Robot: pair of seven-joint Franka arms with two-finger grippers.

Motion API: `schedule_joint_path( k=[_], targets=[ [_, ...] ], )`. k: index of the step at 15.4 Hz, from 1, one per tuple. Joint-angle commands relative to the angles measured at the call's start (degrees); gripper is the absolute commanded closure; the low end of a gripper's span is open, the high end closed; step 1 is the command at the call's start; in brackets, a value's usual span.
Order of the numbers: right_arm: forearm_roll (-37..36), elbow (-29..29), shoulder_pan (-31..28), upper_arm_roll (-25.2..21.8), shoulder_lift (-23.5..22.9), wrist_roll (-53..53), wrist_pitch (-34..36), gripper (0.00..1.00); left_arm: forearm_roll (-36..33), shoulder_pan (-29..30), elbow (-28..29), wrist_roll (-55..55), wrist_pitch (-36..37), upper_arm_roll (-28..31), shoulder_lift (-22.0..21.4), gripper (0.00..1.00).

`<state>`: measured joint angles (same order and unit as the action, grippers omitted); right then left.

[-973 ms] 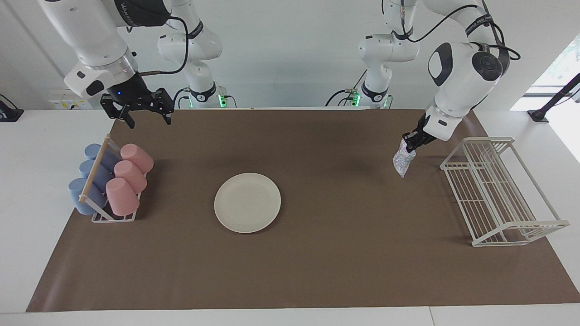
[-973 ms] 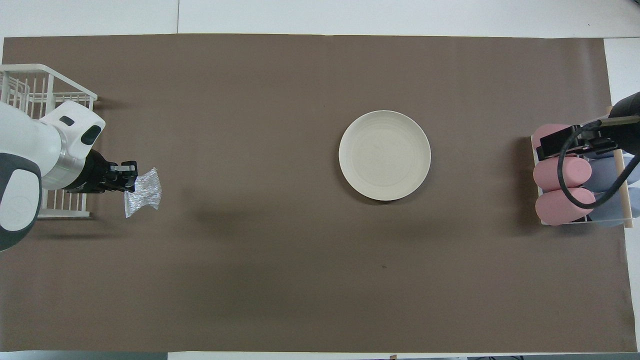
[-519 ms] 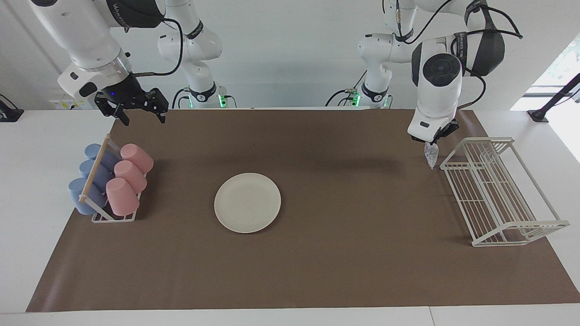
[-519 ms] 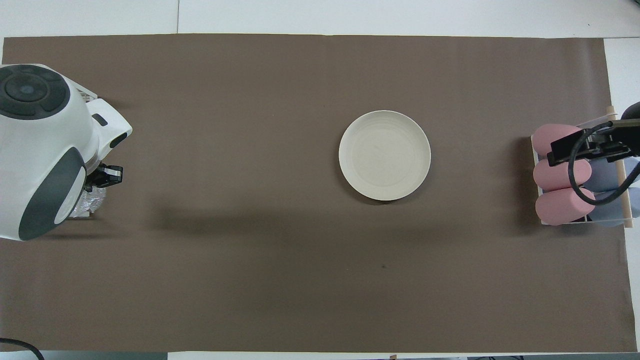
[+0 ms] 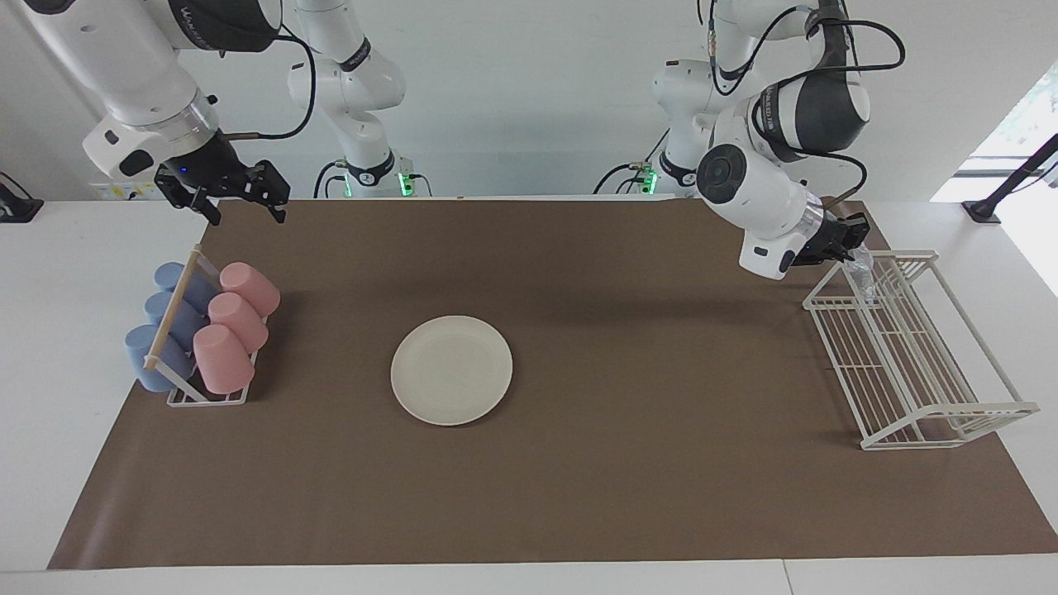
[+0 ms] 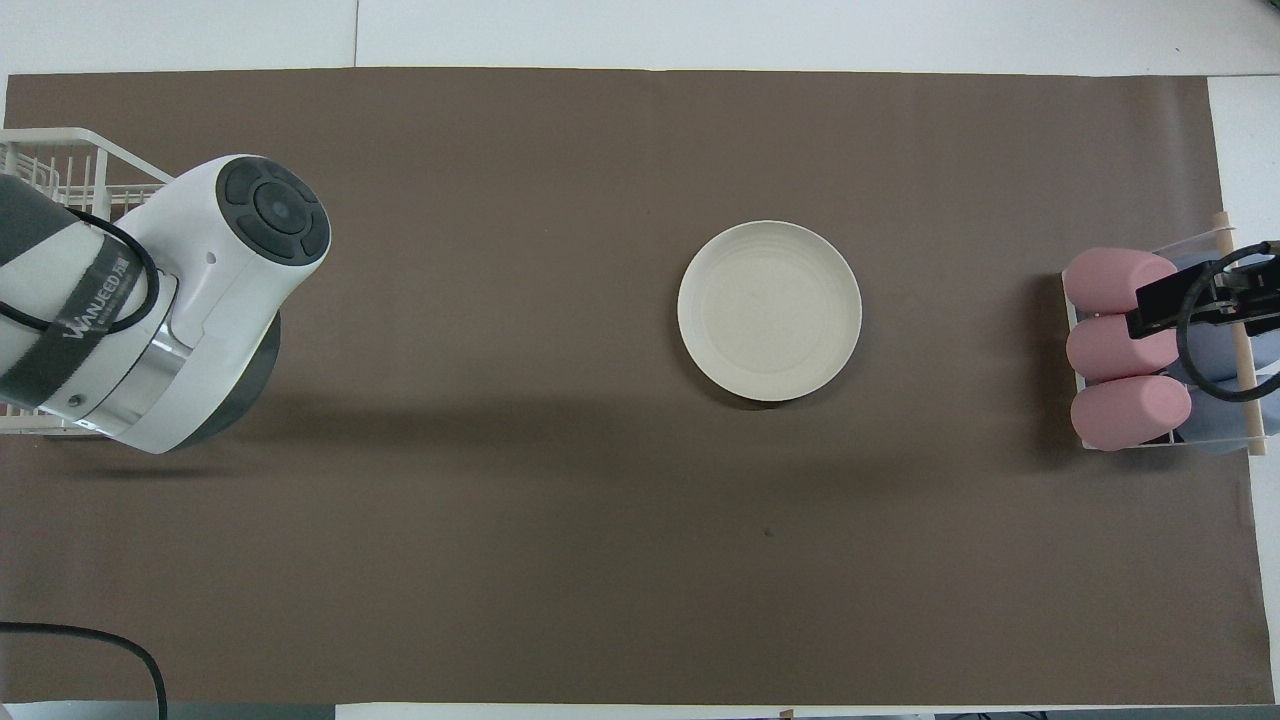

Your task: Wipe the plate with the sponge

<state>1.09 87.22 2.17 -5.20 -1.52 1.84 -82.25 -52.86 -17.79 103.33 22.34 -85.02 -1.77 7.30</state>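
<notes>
The silvery sponge (image 5: 863,274) is hanging over the empty end of the wire rack, so my left gripper should keep moving it down until it rests on the bars (image 5: 880,309), and then let it go.
The cream-white plate (image 5: 451,370) (image 6: 769,311) lies flat on the brown mat, mid-table, with nothing on it. My left gripper (image 5: 852,240) hangs over the wire rack's end nearest the robots, shut on the silvery crinkly sponge (image 5: 862,269), which dangles at the rack's top rail. In the overhead view the left arm's body hides both that gripper and the sponge. My right gripper (image 5: 244,211) (image 6: 1200,300) is up in the air over the mat's corner beside the cup holder, open, with nothing between its fingers.
A white wire dish rack (image 5: 909,355) (image 6: 50,160) stands at the left arm's end of the mat. A cup holder (image 5: 178,397) with pink (image 5: 221,359) (image 6: 1128,412) and blue cups lying on their sides stands at the right arm's end.
The left arm swung the sponge from over the mat across to the wire rack's end and turned its wrist. The right gripper drifted slightly outward toward the table's end, still above the cup holder.
</notes>
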Motion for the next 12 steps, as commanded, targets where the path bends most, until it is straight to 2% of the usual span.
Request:
schedule_joint_path(
  k=[1,3,4,6,7,12],
  targets=[
    [-0.13,1.9,-0.59,0.8,1.52,-3.94,-1.33,0.0,-5.4,-0.84,0.38,10.83,3.79,0.45,4.9,1.0],
    [-0.21,2.16,-0.5,1.5,1.61,-5.0,-3.95,0.0,-6.38,-1.02,-0.23,18.32,6.61,0.37,8.77,1.0],
    [-0.21,2.77,-0.5,1.59,1.7,-4.92,-6.58,0.0,-6.38,-0.85,-0.23,19.31,6.62,0.37,9.31,1.0],
    [-0.04,3.21,-0.5,1.94,1.87,-4.92,-5.75,0.0,-6.73,-0.49,-0.76,20.97,6.79,0.63,11.75,1.0],
    [-0.04,3.22,-0.59,2.03,1.96,-4.57,-3.99,0.0,-6.56,-0.41,-1.37,23.51,6.71,0.54,12.29,1.0],
    [0.05,3.65,-0.86,2.03,2.49,-4.83,-4.24,0.0,-6.47,-0.23,-0.59,26.95,4.52,0.45,12.39,1.0]
  ],
)
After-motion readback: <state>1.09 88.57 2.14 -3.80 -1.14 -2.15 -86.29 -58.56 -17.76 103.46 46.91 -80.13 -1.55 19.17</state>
